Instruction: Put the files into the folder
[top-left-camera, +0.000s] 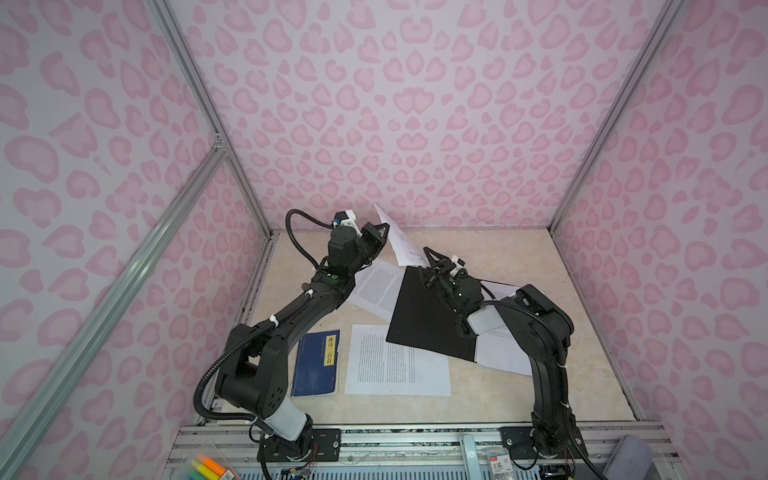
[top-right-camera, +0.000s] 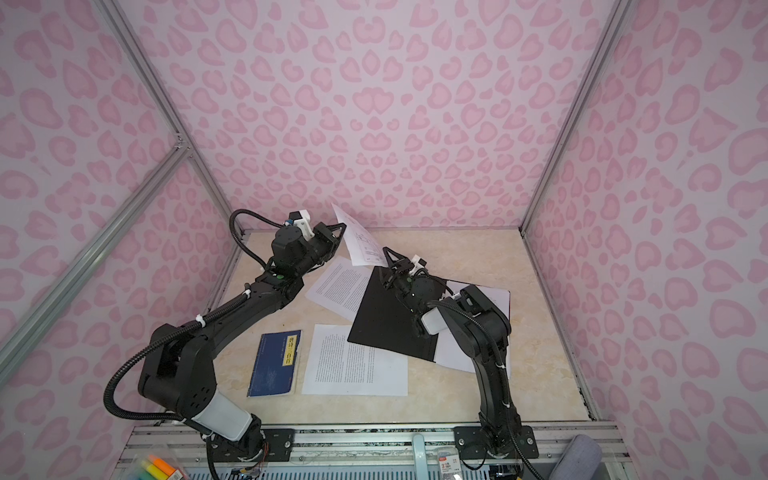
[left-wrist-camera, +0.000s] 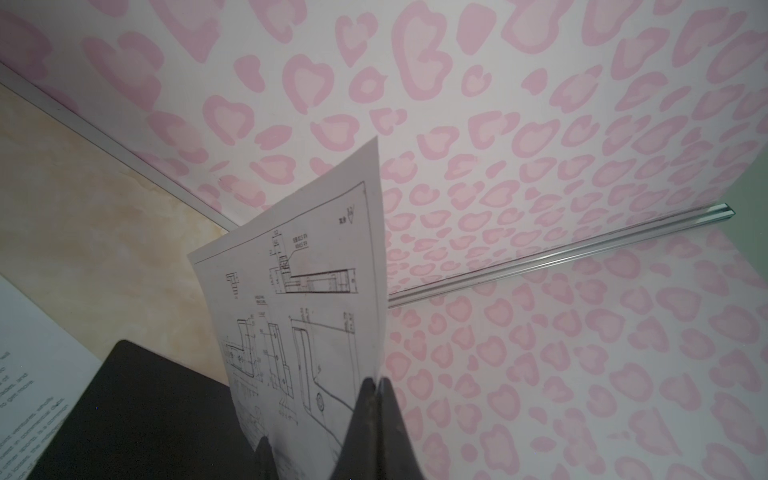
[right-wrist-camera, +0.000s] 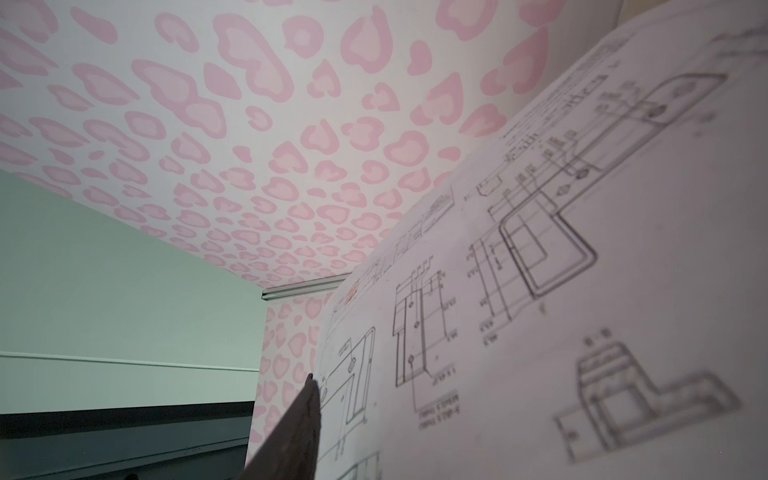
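Observation:
The robot's left gripper is holding the sheet far from the folder's paper side (top-left-camera: 510, 350), so the right gripper should take hold of the sheet's opposite edge (top-left-camera: 418, 261) before the left gripper opens.
My left gripper (top-left-camera: 386, 227) (left-wrist-camera: 377, 382) is shut on one of the files, a white sheet with line drawings (top-left-camera: 399, 239) (left-wrist-camera: 307, 291), and holds it upright above the table's back. My right gripper (top-left-camera: 430, 255) stands open at this sheet's lower corner. In the right wrist view one finger (right-wrist-camera: 309, 399) lies along the sheet's edge (right-wrist-camera: 540, 291) and the other is hidden behind the paper. The folder (top-left-camera: 419, 316) (left-wrist-camera: 145, 407) lies open on the table, black inside up. More text sheets (top-left-camera: 395, 365) (top-left-camera: 376, 291) (top-left-camera: 503, 353) lie around and partly under it.
A dark blue book with a yellow label (top-left-camera: 316, 363) lies left of the front sheet, close to the left arm's base. Pink patterned walls close in the table on three sides. Highlighters (top-left-camera: 212, 467) and a small packet (top-left-camera: 498, 461) lie on the front rail.

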